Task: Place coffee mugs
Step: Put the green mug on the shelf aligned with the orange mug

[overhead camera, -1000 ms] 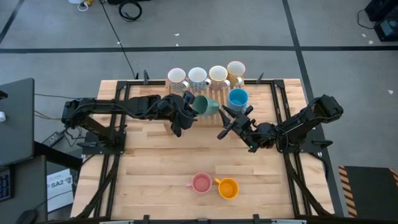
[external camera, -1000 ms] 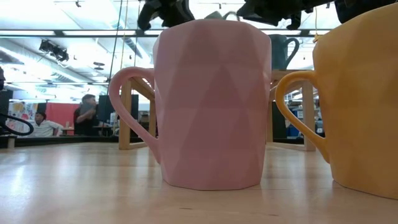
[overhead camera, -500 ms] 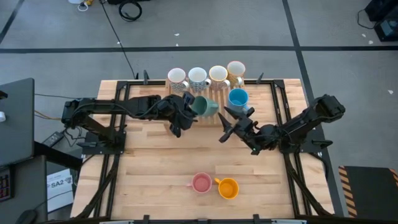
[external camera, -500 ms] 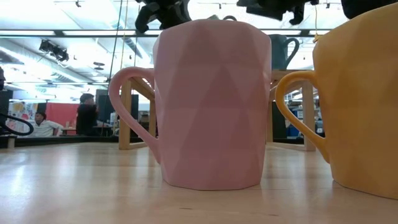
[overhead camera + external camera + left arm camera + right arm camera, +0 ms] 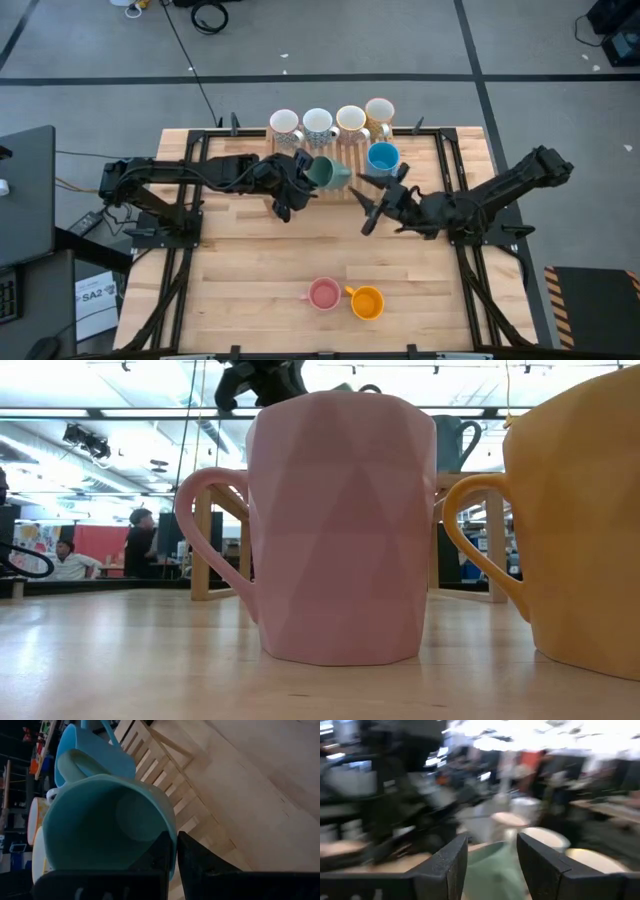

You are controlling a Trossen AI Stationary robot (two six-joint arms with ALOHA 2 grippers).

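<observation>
My left gripper has the green mug tipped (image 5: pixel 326 172) by its rim over the rack, so my right gripper should grab the mug's handle (image 5: pixel 69 766) and stand the mug upright.
My left gripper (image 5: pixel 302 180) is shut on the green mug (image 5: pixel 323 171), which is tipped over above a slatted wooden rack (image 5: pixel 345 160). The blue mug (image 5: pixel 383 157) stands on that rack beside it. Several white and cream mugs (image 5: pixel 318 123) stand in a row along the table's far edge. The pink mug (image 5: pixel 323 294) and the orange mug (image 5: pixel 367 302) stand upright side by side near the near edge. My right gripper (image 5: pixel 368 204) hovers open just to the right of the green mug and in front of the blue mug, touching nothing. My left gripper pinches the green mug's rim wall (image 5: pixel 172 842), one finger (image 5: pixel 162 855) inside the mug and the other finger (image 5: pixel 197 860) outside. It comes from the table's left. The mug is lifted and tilted, with its mouth toward the wrist camera and its handle (image 5: pixel 75 762) toward the blue mug.
Black frame rails (image 5: pixel 452 160) run along the table's left and right sides. Bare wood (image 5: pixel 250 260) lies between the rack and the two near mugs. In the low view the pink mug (image 5: pixel 340 525) and orange mug (image 5: pixel 580 510) fill the foreground; people sit in the room behind.
My right gripper has drawn back slightly toward the table's right side, turned to face left, and risen out of the top of the low view. It stays open. The green mug has stayed almost still in my left gripper.
</observation>
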